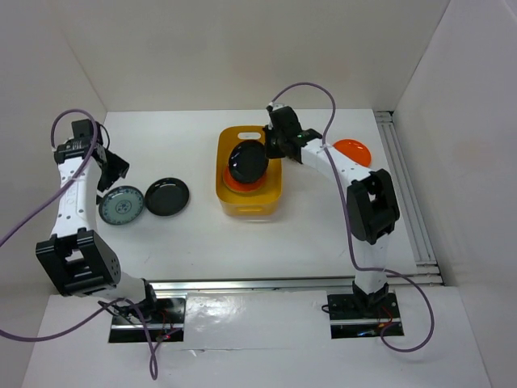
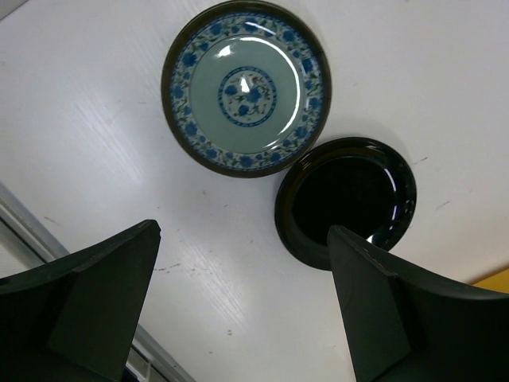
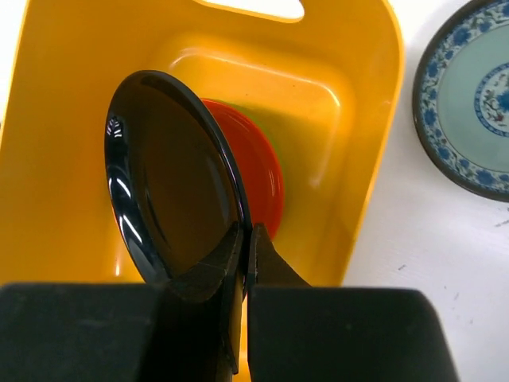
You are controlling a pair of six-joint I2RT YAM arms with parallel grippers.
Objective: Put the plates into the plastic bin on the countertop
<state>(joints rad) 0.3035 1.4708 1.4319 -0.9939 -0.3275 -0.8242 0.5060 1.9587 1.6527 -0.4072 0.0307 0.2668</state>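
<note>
Next, I move my left gripper back toward the patterned plate's free rim (image 1: 101,212) opposite the black plate and pinch there, because the blue-patterned plate's rim meets (image 1: 145,201) the second black plate.
My right gripper (image 3: 246,232) is shut on the rim of a glossy black plate (image 3: 171,175), holding it tilted on edge over the yellow-orange plastic bin (image 3: 358,119). An orange plate (image 3: 262,179) lies flat on the bin's floor beneath it. From above, the held black plate (image 1: 248,162) hangs inside the bin (image 1: 275,198) below the right gripper (image 1: 271,145). My left gripper (image 2: 242,310) stands open above the countertop (image 2: 95,143), close to a blue-patterned plate (image 2: 246,87) and a second black plate (image 2: 346,203). Nothing is between its fingers.
Another orange plate (image 1: 353,150) lies on the countertop behind the right arm. A second patterned plate (image 3: 477,103) sits just beside the bin, hidden under the right arm in the top view. A metal rail (image 1: 283,283) runs along the front edge.
</note>
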